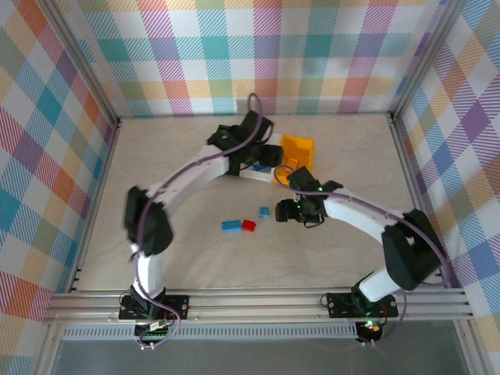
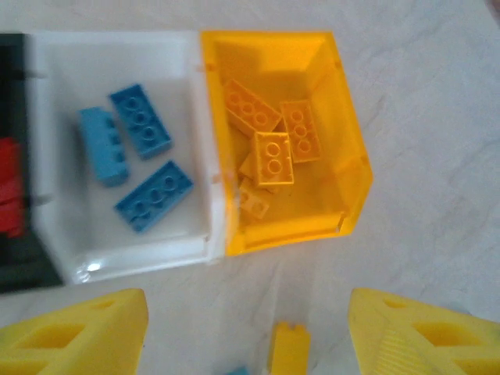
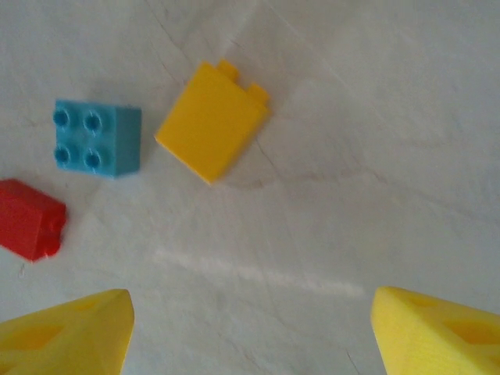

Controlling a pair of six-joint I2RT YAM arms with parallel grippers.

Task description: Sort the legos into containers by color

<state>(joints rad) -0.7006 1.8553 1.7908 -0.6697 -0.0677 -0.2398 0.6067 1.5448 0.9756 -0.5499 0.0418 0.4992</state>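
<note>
Next, my left gripper moves back while my right gripper takes the nearby yellow lego to the orange bin, because my left gripper is crowding the white and orange bins.
The containers stand in a row: a black bin with red legos, a white bin with three blue legos, and an orange bin with several orange legos. My left gripper hovers open and empty just in front of the white and orange bins. A yellow lego lies on the table below it. My right gripper is open and empty over bare table. Beyond it lie the yellow lego, a blue lego and a red lego.
In the top view a longer blue lego and the red lego lie side by side mid-table, left of the right gripper. The left arm arcs over to the bins. Checkered walls enclose the table.
</note>
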